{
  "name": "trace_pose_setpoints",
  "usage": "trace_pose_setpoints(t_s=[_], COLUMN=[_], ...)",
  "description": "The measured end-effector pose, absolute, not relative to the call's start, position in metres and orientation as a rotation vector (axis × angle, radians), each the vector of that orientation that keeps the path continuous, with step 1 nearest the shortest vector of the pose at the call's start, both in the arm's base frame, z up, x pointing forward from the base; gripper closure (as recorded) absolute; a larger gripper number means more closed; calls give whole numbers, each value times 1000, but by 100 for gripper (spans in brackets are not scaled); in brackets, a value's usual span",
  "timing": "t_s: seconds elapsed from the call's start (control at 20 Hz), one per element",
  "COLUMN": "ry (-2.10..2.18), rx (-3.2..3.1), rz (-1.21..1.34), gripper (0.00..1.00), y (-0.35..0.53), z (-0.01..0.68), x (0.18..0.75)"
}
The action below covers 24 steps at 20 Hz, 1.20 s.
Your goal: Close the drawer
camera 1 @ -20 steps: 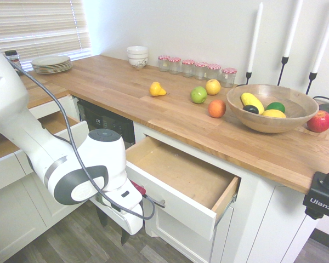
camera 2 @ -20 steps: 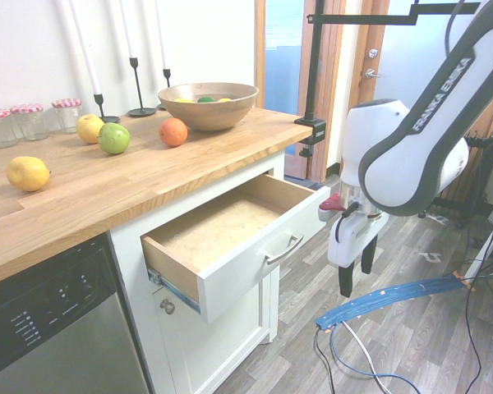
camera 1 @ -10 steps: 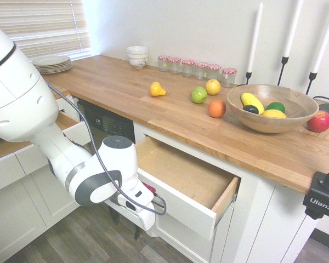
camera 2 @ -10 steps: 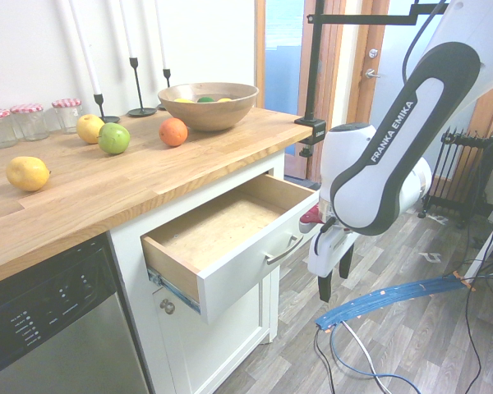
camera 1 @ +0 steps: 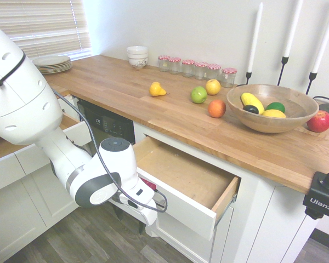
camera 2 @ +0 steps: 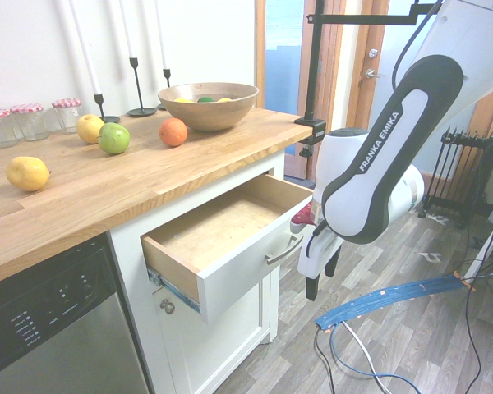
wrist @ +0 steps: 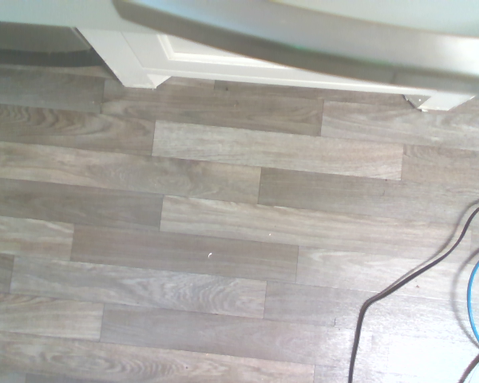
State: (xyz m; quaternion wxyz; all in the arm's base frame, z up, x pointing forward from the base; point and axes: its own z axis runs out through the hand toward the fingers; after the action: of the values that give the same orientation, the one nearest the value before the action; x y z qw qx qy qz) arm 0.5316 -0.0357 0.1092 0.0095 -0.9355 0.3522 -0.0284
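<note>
I see a metal rail (camera 1: pixel 226 209) running along the drawer's side (camera 1: pixel 178 204), so the drawer will slide level and straight in under the worktop when I push it.
The drawer (camera 1: pixel 178 200) stands pulled well out under the wooden worktop, its bare plywood inside (camera 2: pixel 218 226) showing. Its white front carries a curved silver handle (camera 2: pixel 283 249). My gripper (camera 2: pixel 321 277) hangs fingers-down just in front of the drawer front, at the handle end, with the white hand close against it; I cannot tell if they touch. Its dark fingers (camera 2: pixel 311 287) stand apart, open and holding nothing. In the first exterior view my gripper (camera 1: pixel 130 218) sits low before the drawer's front. The wrist view shows floor and a blurred grey bar (wrist: pixel 303 40).
The worktop (camera 1: pixel 126 87) holds loose fruit, a wooden bowl (camera 1: pixel 271 107), jars, plates and candlesticks. A dishwasher (camera 2: pixel 41 320) sits beside the drawer, and a cabinet door (camera 2: pixel 218 345) lies below it. Another drawer (camera 1: pixel 71 129) stands open behind the arm. Wood-look floor (wrist: pixel 223 239) spreads below.
The arm has shifted slightly down and in toward the drawer front, bringing the gripper from close by to right beside the handle. The drawer stands as far out as before.
</note>
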Motion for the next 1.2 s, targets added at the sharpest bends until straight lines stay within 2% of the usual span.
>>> trace_pose_setpoints(t_s=[1.2], ry=[1132], rx=[-2882], rz=[-124], gripper=[100], y=[-40], z=[109], x=[548])
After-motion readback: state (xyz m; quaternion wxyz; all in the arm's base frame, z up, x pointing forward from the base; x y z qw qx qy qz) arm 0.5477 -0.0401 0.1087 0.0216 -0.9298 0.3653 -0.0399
